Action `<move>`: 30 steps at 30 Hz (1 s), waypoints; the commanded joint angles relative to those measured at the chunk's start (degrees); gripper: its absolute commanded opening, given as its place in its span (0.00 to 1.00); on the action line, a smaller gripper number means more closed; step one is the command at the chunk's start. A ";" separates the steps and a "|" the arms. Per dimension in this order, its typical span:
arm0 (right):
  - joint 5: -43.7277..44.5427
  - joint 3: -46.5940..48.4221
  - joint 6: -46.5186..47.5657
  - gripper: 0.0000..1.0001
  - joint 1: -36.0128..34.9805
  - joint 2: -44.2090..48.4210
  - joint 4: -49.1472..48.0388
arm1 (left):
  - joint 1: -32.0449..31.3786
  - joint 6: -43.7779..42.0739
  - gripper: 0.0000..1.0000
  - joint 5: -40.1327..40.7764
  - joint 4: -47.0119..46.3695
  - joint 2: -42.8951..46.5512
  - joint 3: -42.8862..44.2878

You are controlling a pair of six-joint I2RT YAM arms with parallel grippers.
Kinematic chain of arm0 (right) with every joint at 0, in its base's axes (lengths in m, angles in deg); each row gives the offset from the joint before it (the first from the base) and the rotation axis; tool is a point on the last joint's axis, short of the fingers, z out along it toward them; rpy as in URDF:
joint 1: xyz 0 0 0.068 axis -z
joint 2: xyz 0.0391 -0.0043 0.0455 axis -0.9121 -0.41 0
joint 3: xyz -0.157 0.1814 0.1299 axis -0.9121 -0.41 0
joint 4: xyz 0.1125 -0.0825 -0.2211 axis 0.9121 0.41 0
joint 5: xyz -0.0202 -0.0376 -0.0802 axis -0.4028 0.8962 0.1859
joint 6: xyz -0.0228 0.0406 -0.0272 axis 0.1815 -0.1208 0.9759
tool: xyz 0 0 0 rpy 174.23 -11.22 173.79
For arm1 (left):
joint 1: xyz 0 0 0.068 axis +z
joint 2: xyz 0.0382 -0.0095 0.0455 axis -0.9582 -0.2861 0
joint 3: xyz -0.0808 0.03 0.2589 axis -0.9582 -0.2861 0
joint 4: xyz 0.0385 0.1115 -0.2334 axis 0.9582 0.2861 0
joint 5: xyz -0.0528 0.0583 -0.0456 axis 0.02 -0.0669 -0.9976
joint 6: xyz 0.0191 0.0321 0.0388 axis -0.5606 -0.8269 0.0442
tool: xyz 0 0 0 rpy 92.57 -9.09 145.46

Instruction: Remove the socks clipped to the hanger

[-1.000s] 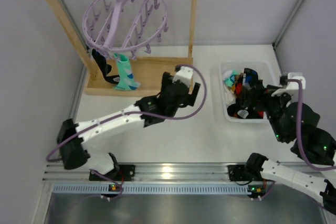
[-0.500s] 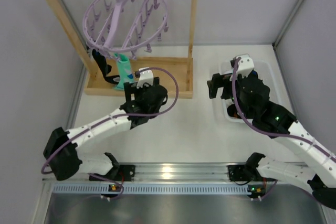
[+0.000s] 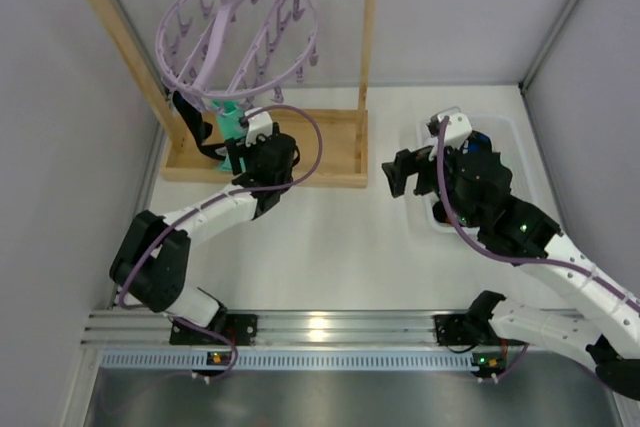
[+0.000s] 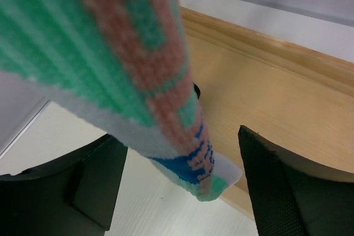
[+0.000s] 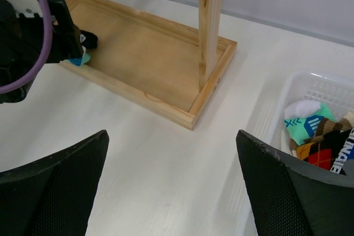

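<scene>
Next, I squeeze the clip (image 3: 222, 104) open with my right gripper, because the hanger's clip is pinching the teal-and-white sock's top while my left gripper is at the toe (image 4: 212, 185).
The lavender ring hanger (image 3: 235, 32) hangs from the wooden rack's top rail. A black sock (image 3: 193, 122) and a teal-and-white sock (image 3: 232, 119) hang clipped at its lower left. My left gripper (image 3: 245, 142) is open, its jaws on either side of the teal sock's toe (image 4: 182, 136); that sock fills the left wrist view. My right gripper (image 3: 405, 172) is open and empty over the table between the rack base and the bin. More socks (image 5: 318, 136) lie in the white bin (image 3: 505, 130).
The wooden rack's base tray (image 3: 320, 147) and upright post (image 5: 210, 20) stand at the back left. The white bin sits at the right, near the right wall. The grey wall lies close on the left.
My left gripper has moved left and back from the rack's right end to the teal sock. My right gripper has left the bin and moved left over the table.
</scene>
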 commanded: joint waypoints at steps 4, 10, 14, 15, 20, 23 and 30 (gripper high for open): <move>-4.37 -0.13 0.89 0.92 0.54 -0.12 -4.42 | 0.94 -4.50 0.44 0.25 -10.13 -0.69 -1.58; -10.95 1.44 -1.56 0.89 0.62 -1.70 -7.67 | -1.43 -3.62 0.00 0.77 -9.78 6.68 -7.55; -20.51 7.41 -3.85 0.83 0.45 -6.61 -10.22 | -7.05 -5.46 0.00 4.63 -9.69 9.51 -9.14; -21.41 9.17 -4.03 0.79 0.10 -9.50 -9.87 | -9.76 -5.72 0.00 5.61 -9.69 10.47 -9.23; -18.97 23.58 -1.84 0.74 -7.09 -18.92 -6.71 | -18.29 -7.66 0.00 8.86 -9.69 12.50 -9.14; -15.19 31.84 0.53 0.72 -10.87 -24.80 -4.60 | -20.06 -7.75 0.00 9.39 -9.60 13.55 -9.67; -5.79 57.91 7.99 0.70 -16.60 -44.82 6.47 | -22.79 -6.26 0.00 10.01 -9.52 18.29 -12.65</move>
